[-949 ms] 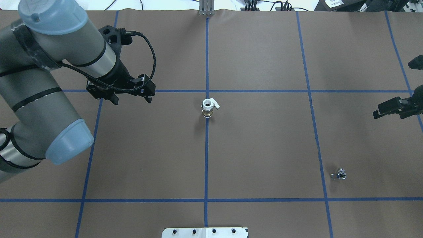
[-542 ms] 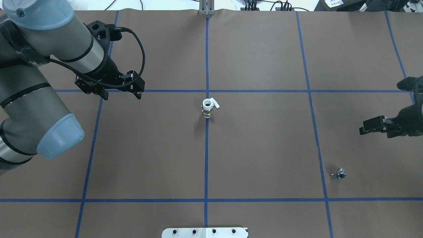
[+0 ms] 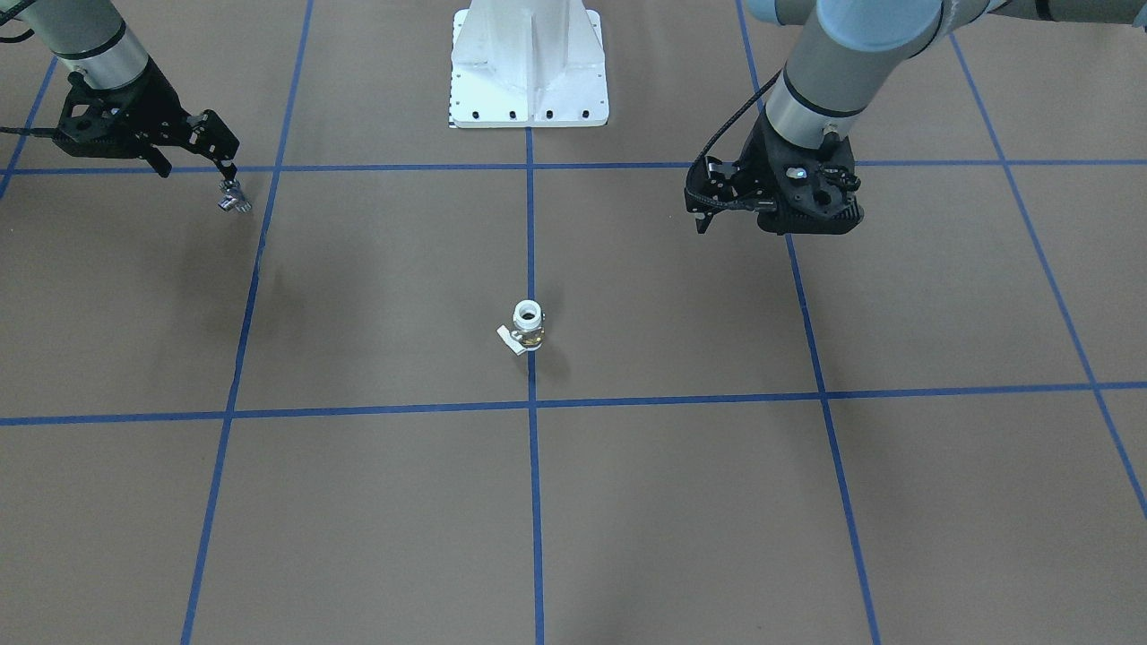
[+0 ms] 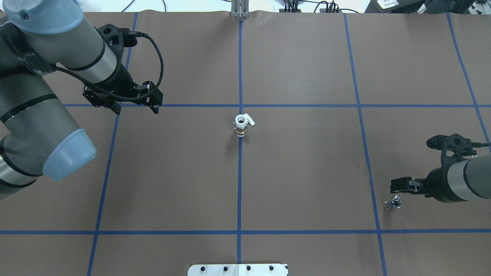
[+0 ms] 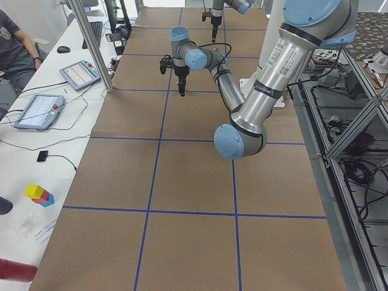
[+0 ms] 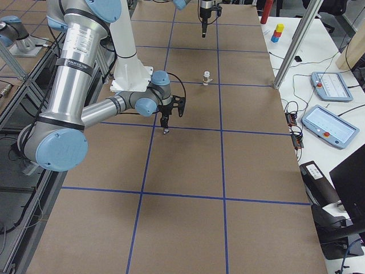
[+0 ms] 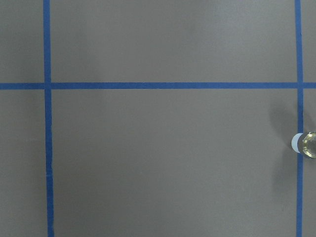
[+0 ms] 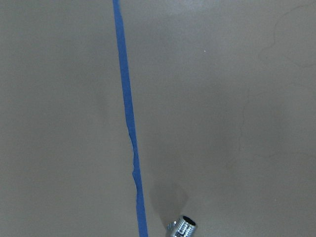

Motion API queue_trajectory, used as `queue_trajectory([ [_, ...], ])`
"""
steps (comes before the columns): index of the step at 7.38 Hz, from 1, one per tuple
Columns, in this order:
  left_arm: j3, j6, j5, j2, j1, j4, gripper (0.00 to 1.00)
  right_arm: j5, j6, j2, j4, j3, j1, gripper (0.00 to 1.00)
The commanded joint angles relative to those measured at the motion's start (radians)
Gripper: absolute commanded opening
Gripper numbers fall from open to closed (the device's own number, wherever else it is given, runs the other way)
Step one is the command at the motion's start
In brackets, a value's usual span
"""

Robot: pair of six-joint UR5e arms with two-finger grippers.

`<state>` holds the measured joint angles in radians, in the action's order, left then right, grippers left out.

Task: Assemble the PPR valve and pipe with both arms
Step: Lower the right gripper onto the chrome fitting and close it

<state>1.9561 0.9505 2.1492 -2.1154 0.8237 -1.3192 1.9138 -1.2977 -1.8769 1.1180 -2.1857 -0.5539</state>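
Note:
My gripper will lower the pipe (image 3: 233,198), which should slip in and stay seated, as the standing PPR valve has a round hole open at its white end (image 3: 528,313).
The PPR valve (image 4: 240,125) stands upright on a blue tape line at the table's middle, white end up and lever tab to one side. It also shows in the front view (image 3: 529,325) and at the left wrist view's right edge (image 7: 308,144). The pipe (image 4: 393,202), a small chrome fitting, lies near the table's right side (image 3: 235,201) (image 8: 181,227). My right gripper (image 3: 195,170) hangs open just above and beside the pipe, holding nothing. My left gripper (image 4: 135,109) is open and empty, well to the left of the valve.
The white pedestal base (image 3: 529,72) stands at the robot's edge of the brown, blue-taped table (image 4: 307,172). Beyond the far edge are a metal post (image 5: 91,42), tablets (image 5: 37,110) and a seated person (image 5: 12,42).
My right arm has swung down and inward until its gripper hangs by the pipe. The left gripper has drifted a little left, away from the valve. Valve and pipe have not moved.

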Motion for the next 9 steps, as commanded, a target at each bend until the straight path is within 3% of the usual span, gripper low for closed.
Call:
queue_trajectory([
  [1, -0.005, -0.001, 0.0, 0.0, 0.002, 0.0, 0.99, -0.015, -0.006, -0.001, -0.001, 0.006, 0.051, 0.96],
  [5, -0.008, 0.001, 0.001, 0.002, -0.002, 0.0, 0.99, -0.025, -0.005, 0.025, -0.009, 0.072, 0.086, 0.9],
  [6, -0.008, 0.002, 0.001, 0.0, -0.002, 0.0, 0.99, -0.024, -0.005, 0.03, -0.009, 0.076, 0.086, 0.82],
  [8, -0.002, 0.01, 0.001, 0.002, -0.002, 0.002, 0.99, -0.024, -0.005, 0.028, -0.009, 0.076, 0.084, 0.58],
  [9, -0.002, 0.011, 0.001, 0.002, -0.002, 0.002, 0.99, -0.024, -0.005, 0.03, -0.009, 0.079, 0.086, 0.54],
])
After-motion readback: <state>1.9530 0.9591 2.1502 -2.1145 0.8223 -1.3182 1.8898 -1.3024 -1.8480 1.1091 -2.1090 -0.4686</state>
